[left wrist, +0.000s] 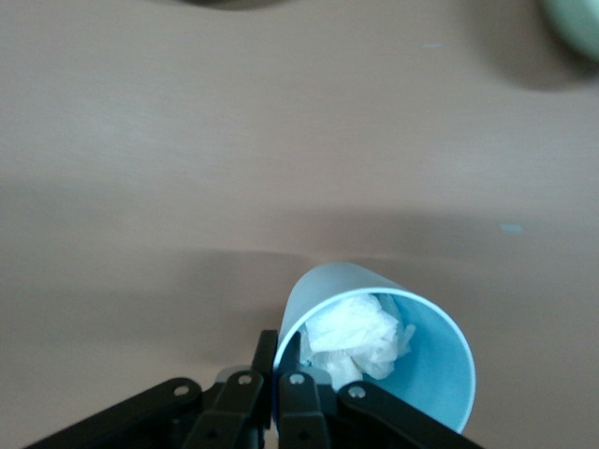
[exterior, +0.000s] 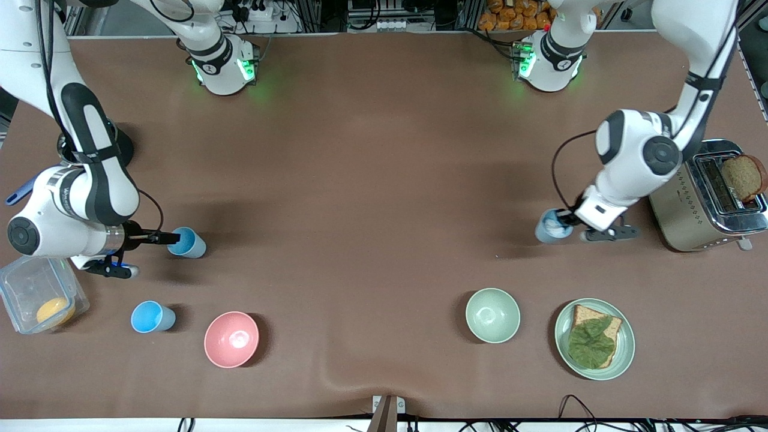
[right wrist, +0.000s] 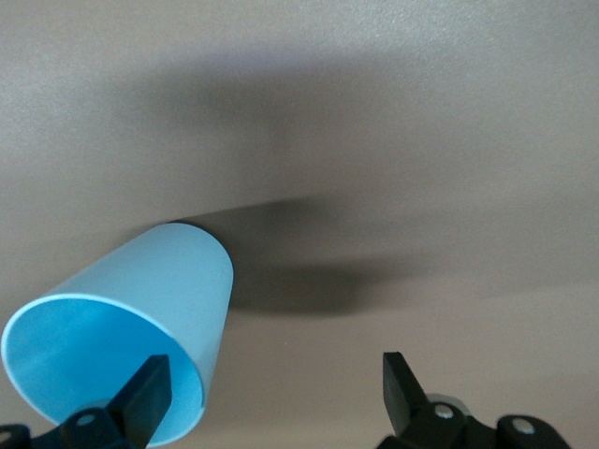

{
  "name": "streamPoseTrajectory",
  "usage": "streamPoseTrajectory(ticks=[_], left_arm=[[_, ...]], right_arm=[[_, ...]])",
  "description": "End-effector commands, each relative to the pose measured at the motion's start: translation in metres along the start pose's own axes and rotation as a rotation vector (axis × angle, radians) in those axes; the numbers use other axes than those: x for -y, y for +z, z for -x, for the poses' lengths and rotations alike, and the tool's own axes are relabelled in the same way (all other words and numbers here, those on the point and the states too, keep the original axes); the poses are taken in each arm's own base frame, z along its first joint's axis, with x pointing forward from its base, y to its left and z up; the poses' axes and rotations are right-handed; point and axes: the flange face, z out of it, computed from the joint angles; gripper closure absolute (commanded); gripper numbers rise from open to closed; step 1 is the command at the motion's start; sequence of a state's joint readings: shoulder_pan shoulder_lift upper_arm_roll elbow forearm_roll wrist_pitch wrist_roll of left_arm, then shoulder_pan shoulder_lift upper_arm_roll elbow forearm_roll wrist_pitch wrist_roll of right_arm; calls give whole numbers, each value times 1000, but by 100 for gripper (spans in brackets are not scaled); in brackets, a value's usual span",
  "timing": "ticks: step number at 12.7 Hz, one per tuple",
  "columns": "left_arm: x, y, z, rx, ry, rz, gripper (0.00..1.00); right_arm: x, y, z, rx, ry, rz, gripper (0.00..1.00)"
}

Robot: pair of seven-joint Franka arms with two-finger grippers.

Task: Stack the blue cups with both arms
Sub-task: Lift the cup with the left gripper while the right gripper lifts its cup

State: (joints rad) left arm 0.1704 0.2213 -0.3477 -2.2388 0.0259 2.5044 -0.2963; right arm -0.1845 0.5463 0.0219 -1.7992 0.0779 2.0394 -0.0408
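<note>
My right gripper's blue cup (exterior: 188, 243) should go down only partway when I lower it into the light-blue cup, because white crumpled paper (exterior: 557, 222) lies in there.
My left gripper (exterior: 565, 219) is shut on the rim of a light-blue cup (exterior: 551, 228) that is held up off the table near the toaster. In the left wrist view the gripper (left wrist: 281, 354) has one finger inside and one outside the cup's wall (left wrist: 426, 374). White crumpled paper (left wrist: 356, 335) lies in this cup. My right gripper (exterior: 170, 238) is open at a second blue cup (exterior: 188, 243) toward the right arm's end of the table. In the right wrist view the gripper (right wrist: 276, 383) has one finger inside this cup's mouth (right wrist: 140, 318) and the other well outside it. A third blue cup (exterior: 152, 317) stands upright nearer the front camera.
A pink bowl (exterior: 231, 339) sits beside the third cup. A pale green bowl (exterior: 492, 315) and a plate (exterior: 624, 354) with bread and a leaf lie nearer the camera than the left gripper. A toaster (exterior: 690, 210) holds a bread slice. A clear box (exterior: 24, 282) stands beside the right gripper.
</note>
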Motion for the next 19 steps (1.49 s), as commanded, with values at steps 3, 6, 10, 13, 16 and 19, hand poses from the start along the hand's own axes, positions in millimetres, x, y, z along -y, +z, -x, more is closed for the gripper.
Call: streamPoseTrajectory(ticks=[3, 6, 10, 13, 16, 19], left_arm=[[-150, -48, 39, 24, -129, 57, 100], [-236, -42, 63, 62, -219, 115, 100], [-302, -18, 79, 59, -302, 119, 100], [-342, 5, 87, 17, -367, 102, 100], [-378, 28, 100, 15, -412, 108, 100], [-391, 42, 112, 12, -419, 94, 100]], right_arm=[[-1, 13, -6, 15, 30, -20, 51], [5, 18, -6, 24, 109, -62, 100], [28, 14, -4, 35, 121, -51, 100], [39, -2, -3, 70, 101, -53, 100], [58, -21, 0, 69, 69, -51, 100], [69, -32, 7, 74, 37, -50, 100]])
